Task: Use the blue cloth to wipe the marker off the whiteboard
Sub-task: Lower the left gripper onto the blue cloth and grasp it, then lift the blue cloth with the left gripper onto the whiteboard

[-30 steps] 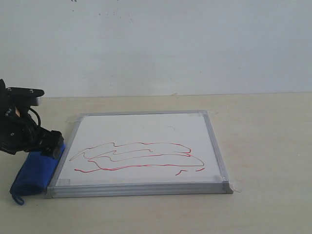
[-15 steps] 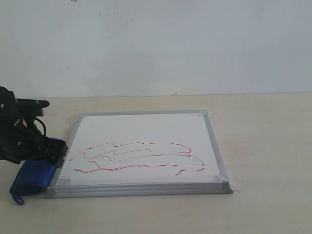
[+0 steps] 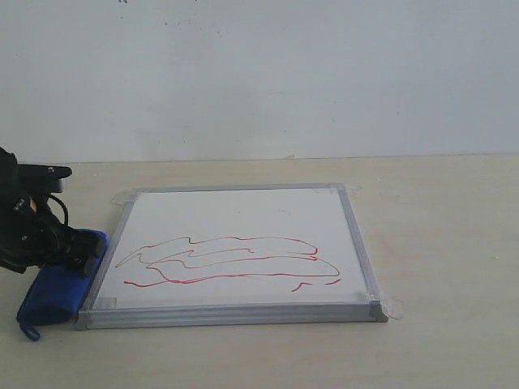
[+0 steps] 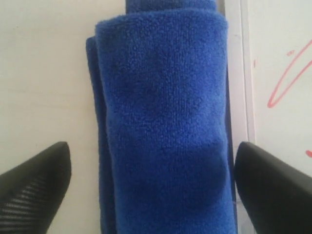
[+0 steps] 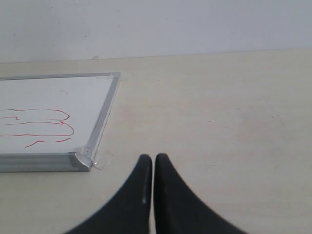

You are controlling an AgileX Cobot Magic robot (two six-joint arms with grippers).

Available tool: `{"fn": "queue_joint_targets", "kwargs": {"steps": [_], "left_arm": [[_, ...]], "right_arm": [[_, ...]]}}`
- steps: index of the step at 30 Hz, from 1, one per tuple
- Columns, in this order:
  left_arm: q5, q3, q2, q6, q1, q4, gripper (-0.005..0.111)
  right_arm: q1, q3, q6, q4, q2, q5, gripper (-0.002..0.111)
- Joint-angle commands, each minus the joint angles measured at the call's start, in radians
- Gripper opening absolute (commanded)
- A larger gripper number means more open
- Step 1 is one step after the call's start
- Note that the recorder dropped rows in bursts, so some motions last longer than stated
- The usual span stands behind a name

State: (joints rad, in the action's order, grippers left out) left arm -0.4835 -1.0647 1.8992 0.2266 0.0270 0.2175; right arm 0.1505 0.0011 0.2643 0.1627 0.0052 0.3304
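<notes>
I expect the blue cloth (image 3: 55,293) to pinch in at the middle and stay bundled when I lift it, because soft layers (image 4: 97,80) lie stacked in a thick fold.
The blue cloth (image 3: 55,290) lies rolled on the table against the whiteboard's (image 3: 243,215) left frame. My left gripper (image 3: 75,250) is down over the roll's far end. In the left wrist view the left gripper (image 4: 152,151) is open, one black finger on each side of the blue cloth (image 4: 163,117), with a gap at the left side only. Red marker (image 3: 235,261) lines wave across the lower half of the board. My right gripper (image 5: 153,160) is shut and empty above bare table, near the whiteboard's (image 5: 48,92) corner, and does not show in the exterior view.
Clear tape tabs (image 3: 392,308) hold the board's corners to the beige table (image 3: 438,235). A white wall (image 3: 259,73) rises behind the table. In the left wrist view the board's metal frame (image 4: 239,73) runs right beside the cloth.
My left arm has sunk lower and shifted a little left over the cloth's far end. The cloth, board and marker lines have not moved.
</notes>
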Motion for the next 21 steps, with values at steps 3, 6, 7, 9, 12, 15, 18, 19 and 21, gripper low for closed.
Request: {"fn": "queue_joint_targets", "kwargs": {"steps": [3, 6, 7, 9, 12, 15, 18, 19, 21], "left_arm": [[0.01, -0.006, 0.043, 0.009, 0.003, 0.003, 0.084], [0.03, -0.006, 0.052, 0.009, 0.003, 0.003, 0.084], [0.034, -0.006, 0.052, 0.009, 0.003, 0.0, 0.083], [0.039, -0.006, 0.052, 0.009, 0.001, 0.0, 0.081], [0.043, -0.006, 0.052, 0.001, 0.001, 0.004, 0.071], [0.045, -0.006, 0.052, 0.001, 0.001, 0.011, 0.049], [0.045, -0.006, 0.052, 0.001, 0.001, 0.011, 0.022], [0.048, -0.006, 0.052, 0.001, 0.001, 0.011, 0.013], [0.063, -0.006, 0.05, -0.014, 0.001, 0.014, 0.004]], "right_arm": [[-0.001, -0.001, -0.002, -0.001, -0.005, -0.009, 0.001], [-0.001, -0.001, -0.002, -0.001, -0.005, -0.009, 0.001], [-0.001, -0.001, -0.002, -0.001, -0.005, -0.009, 0.001], [-0.001, -0.001, -0.002, -0.001, -0.005, -0.009, 0.001], [-0.001, -0.001, -0.002, -0.001, -0.005, -0.009, 0.001], [-0.001, -0.001, -0.002, -0.001, -0.005, -0.009, 0.001], [-0.001, -0.001, -0.002, -0.001, -0.005, -0.009, 0.001], [-0.001, -0.001, -0.002, -0.001, -0.005, -0.009, 0.001], [-0.001, -0.001, -0.002, -0.001, -0.005, -0.009, 0.001]]}}
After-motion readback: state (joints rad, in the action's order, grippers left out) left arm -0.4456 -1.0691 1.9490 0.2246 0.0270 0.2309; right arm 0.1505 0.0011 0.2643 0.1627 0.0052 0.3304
